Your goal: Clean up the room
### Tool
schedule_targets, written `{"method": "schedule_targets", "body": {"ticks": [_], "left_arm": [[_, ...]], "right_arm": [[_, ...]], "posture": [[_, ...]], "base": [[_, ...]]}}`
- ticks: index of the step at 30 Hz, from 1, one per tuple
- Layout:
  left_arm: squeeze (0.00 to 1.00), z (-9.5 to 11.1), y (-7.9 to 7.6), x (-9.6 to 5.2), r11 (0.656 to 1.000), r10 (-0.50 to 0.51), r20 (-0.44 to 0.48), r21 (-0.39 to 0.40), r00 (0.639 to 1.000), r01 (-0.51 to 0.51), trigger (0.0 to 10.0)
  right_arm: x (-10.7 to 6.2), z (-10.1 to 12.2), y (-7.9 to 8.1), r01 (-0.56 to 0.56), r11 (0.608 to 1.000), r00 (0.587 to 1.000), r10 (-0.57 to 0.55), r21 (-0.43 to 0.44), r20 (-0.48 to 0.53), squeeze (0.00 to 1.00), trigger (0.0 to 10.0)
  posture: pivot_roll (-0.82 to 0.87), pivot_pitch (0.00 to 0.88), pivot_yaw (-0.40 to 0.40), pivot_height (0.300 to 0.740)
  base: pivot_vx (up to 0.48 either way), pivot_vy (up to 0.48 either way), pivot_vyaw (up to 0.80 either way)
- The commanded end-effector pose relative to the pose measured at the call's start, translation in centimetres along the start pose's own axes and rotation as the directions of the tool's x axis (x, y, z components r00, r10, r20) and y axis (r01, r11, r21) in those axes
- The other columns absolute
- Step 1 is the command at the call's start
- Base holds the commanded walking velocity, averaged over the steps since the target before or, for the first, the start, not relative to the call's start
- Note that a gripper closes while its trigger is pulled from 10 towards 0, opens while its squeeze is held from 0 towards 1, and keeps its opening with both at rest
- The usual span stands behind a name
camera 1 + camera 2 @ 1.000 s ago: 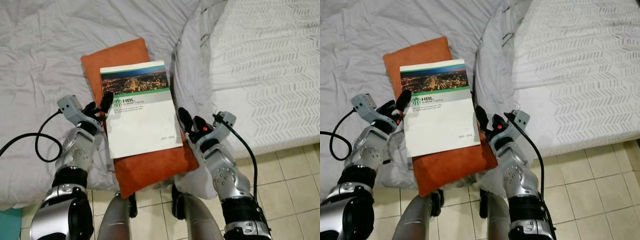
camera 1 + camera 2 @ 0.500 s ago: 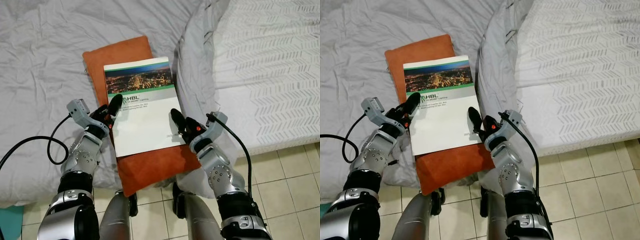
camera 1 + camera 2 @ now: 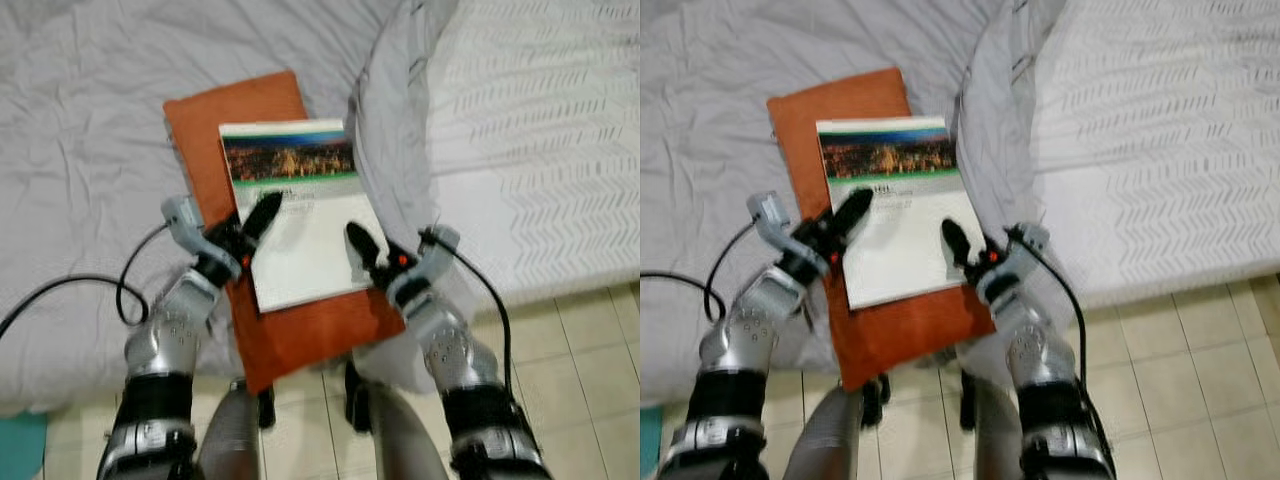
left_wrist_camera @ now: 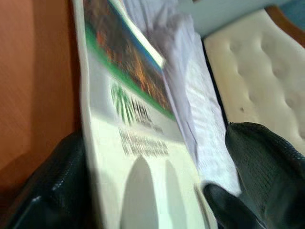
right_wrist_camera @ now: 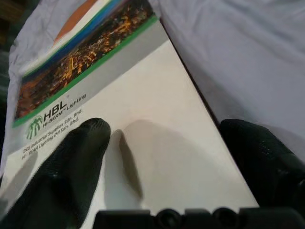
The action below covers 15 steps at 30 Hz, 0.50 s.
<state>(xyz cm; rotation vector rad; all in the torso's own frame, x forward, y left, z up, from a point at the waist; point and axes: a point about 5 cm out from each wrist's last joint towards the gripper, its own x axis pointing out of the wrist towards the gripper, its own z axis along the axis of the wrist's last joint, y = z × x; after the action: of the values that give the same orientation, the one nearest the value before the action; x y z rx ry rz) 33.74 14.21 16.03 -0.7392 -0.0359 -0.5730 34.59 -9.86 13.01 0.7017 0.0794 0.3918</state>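
The white catalogue's edge is thin next to its wide cover. The catalogue will therefore sag and bend when I carry it by that edge.
A white HBL catalogue lies on an orange cushion at the bed's near edge. My left gripper is open at the catalogue's left edge. One finger sits on the cushion side and the other is over the cover. My right gripper is open at the catalogue's right edge. One of its fingers rests over the white cover and the other is off the edge, above the sheet.
A crumpled grey sheet covers the bed on the left and bunches up beside the cushion. A white patterned mattress cover lies on the right. Beige floor tiles and my legs are below the bed edge.
My left gripper has moved inward to the catalogue's left edge, while the right one has barely moved. The catalogue sits slightly further right on the cushion.
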Motion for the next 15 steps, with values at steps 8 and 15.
{"method": "schedule_targets", "body": {"ticks": [8,15], "left_arm": [[0.00,0.2,0.1,-2.3,1.000,0.027,-0.044,-0.013,0.999,-0.028,10.0],[0.00,-1.1,-0.1,-3.0,0.999,0.019,-0.118,-0.036,0.993,-0.023,10.0]], "right_arm": [[-0.6,-1.9,-0.4,0.008,0.999,0.998,-0.006,0.035,-0.065,0.00,0.0],[-0.9,-2.2,-0.7,0.019,0.999,0.997,-0.016,0.049,-0.069,0.00,0.0]], "posture": [[-0.10,0.644,-0.074,0.740],[-0.10,0.649,-0.074,0.740]], "base": [[0.000,0.000,0.00],[0.000,0.000,0.00]]}}
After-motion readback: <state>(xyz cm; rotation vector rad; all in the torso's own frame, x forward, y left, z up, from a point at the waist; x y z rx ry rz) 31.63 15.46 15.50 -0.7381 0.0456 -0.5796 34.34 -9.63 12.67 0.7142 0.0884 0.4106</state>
